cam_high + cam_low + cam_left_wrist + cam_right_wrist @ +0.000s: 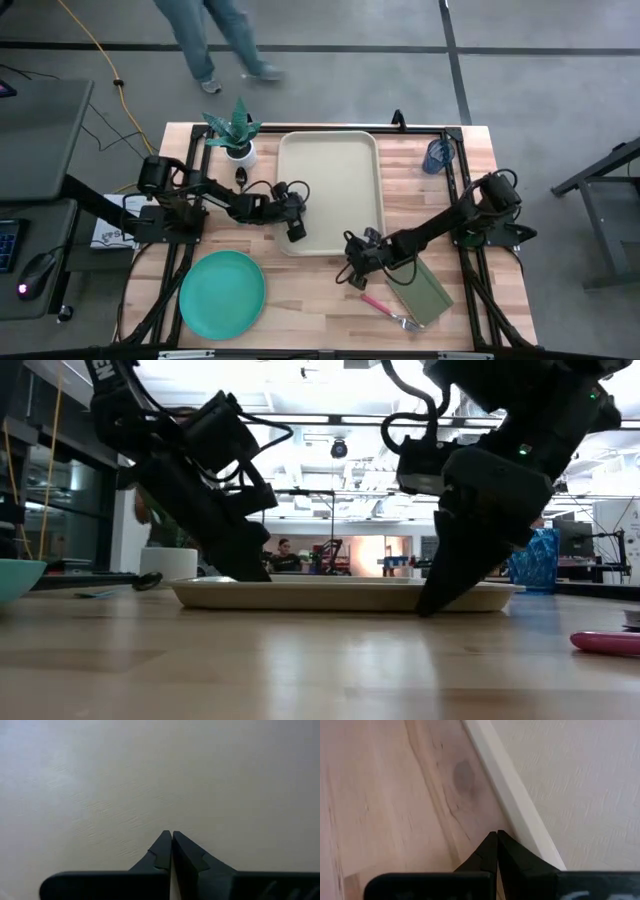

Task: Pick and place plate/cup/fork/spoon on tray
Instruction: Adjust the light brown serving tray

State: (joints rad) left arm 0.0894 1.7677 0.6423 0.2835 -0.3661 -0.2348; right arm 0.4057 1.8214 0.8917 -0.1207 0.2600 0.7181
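Observation:
My right gripper's fingers are outside the tray's near rim (328, 253). My right gripper should rise over it and pull the tray closer from the tray's bottom (348, 222).
The beige tray (330, 165) lies mid-table. My left gripper (297, 233) is shut, low over the tray's near left corner; its wrist view shows only the tray floor (150, 770). My right gripper (349, 272) is shut, down at the wood just outside the tray's near rim (505, 785). The teal plate (222, 293) lies flat at the near left. The blue cup (437, 155) stands at the far right. The red-handled fork (385, 308) lies by the near edge. A small dark thing (240, 177) by the plant may be the spoon; the left arm covers the rest. My left gripper's shut fingertips (165, 845) point down at the tray floor; I cannot tell whether they touch it. My right gripper's shut fingertips (425, 608) reach down to the table beside the tray's near rim; I cannot tell whether they touch the wood or the rim.
An olive-green notebook (425, 290) lies under the right arm, next to the fork. A white pot with a green plant (237, 135) stands at the far left corner. A person's legs (215, 40) show beyond the table's far edge. Bare wood lies between plate and fork.

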